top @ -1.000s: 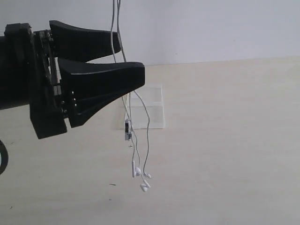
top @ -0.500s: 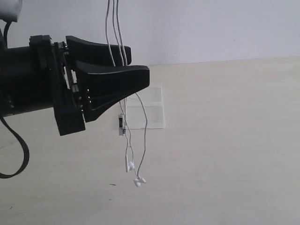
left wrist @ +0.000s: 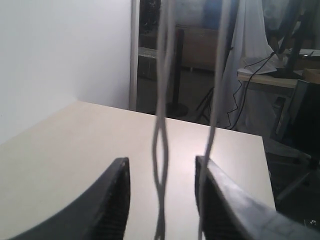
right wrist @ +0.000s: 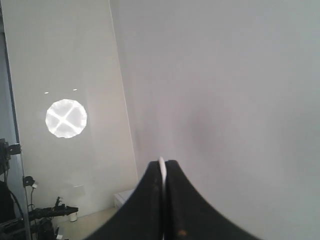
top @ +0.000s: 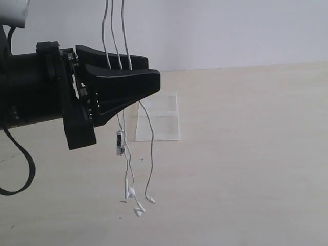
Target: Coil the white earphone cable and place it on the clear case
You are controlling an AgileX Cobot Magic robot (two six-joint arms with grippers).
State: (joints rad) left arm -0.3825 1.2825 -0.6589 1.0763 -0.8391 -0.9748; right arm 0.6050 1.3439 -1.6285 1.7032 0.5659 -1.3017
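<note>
Next, I open my left gripper around all the strands of cable (left wrist: pixel 161 147) before I close it, because the single piece of cable (left wrist: pixel 207 152) lies by one of its fingers, away from the twisted pair.
The white earphone cable (top: pixel 150 154) hangs from above the exterior view in three thin strands. Its inline remote (top: pixel 120 142) and two earbuds (top: pixel 134 201) dangle just over the table. My left gripper (top: pixel 152 70) is open, and its black fingers reach in from the left around the hanging strands. In the left wrist view a twisted pair of cable strands (left wrist: pixel 160 145) runs between the fingers of the left gripper (left wrist: pixel 161 161), and a third strand lies by one finger. My right gripper (right wrist: pixel 162 167) is shut on a white bit of cable. The clear case (top: pixel 163 119) lies flat behind the strands.
The pale wooden table (top: pixel 246 154) stretches right of the case, with a white wall behind. The left arm's black body (top: pixel 31 97) fills the left side of the exterior view. The right arm is out of the exterior view.
The hanging strands have swung left and spread apart at the top, and the remote and earbuds have drifted left and lower. My left gripper has advanced right around them, still open.
</note>
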